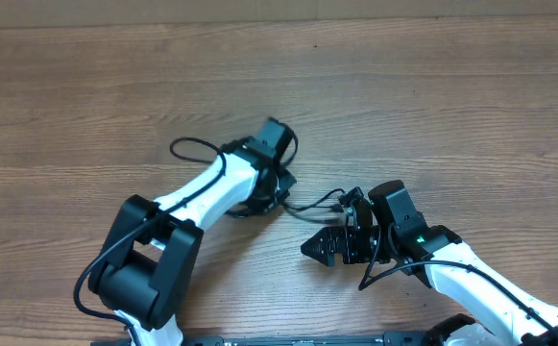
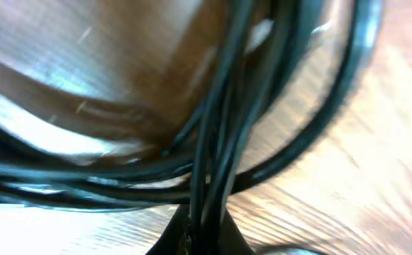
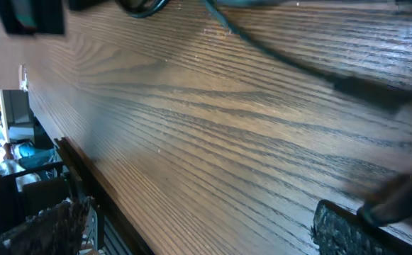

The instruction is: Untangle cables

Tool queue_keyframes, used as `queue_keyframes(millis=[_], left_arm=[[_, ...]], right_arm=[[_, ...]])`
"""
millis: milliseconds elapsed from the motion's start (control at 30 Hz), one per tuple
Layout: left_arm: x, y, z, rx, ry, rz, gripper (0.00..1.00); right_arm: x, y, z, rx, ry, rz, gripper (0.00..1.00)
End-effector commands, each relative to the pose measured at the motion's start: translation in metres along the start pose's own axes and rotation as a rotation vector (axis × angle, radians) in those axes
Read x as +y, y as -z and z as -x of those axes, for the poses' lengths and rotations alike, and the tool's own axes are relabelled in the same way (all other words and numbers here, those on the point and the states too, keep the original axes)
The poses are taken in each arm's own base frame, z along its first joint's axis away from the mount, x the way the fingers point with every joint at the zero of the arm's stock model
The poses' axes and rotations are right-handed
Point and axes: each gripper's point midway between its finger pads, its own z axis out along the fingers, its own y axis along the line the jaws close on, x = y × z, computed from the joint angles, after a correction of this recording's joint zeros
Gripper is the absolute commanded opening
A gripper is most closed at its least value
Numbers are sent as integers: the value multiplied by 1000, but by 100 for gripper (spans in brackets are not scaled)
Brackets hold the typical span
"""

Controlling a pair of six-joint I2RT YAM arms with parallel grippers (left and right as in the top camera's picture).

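Note:
The cables' coils (image 1: 256,205) are bunched on the wood under my left gripper. I should lift the bundle until plug ends hang clear, before my right gripper takes a loop (image 1: 294,149).
A bundle of black cables (image 1: 259,197) lies at the middle of the wooden table, with one loop (image 1: 190,144) sticking out to the left. My left gripper (image 1: 277,181) is down on the bundle. In the left wrist view several black strands (image 2: 220,142) run straight between its jaws (image 2: 206,237), which are shut on them. One strand (image 1: 309,205) leads right to a plug end (image 1: 348,198). My right gripper (image 1: 325,247) hovers just below that strand, open and empty. The right wrist view shows two finger pads (image 3: 340,228) and the blurred strand (image 3: 276,51) above them.
The table's front edge (image 3: 71,170) shows at the left of the right wrist view, with clutter below it. My right arm's own cable (image 1: 384,269) loops beside its wrist. Bare wood (image 1: 432,96) stretches across the back of the table.

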Motion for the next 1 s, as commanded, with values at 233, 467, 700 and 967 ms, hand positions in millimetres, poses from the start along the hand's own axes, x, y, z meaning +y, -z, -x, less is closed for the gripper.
queue_keyframes(millis=[233,467,700,967], left_arm=[[-86,171,33,-251,-504,-360,4],[-75,220,19,-325,-731,-367,4],[-35,205,5,-249,-1086,-197,4],[-11,195,-4,-167,-1287,-108,5]], right_arm=[[-4,0,3,-14,-4,-23,100],[0,0,10,-40,18,-9,100],[0,0,10,-43,20,-7,100],[4,0,8,-28,20,20,100]])
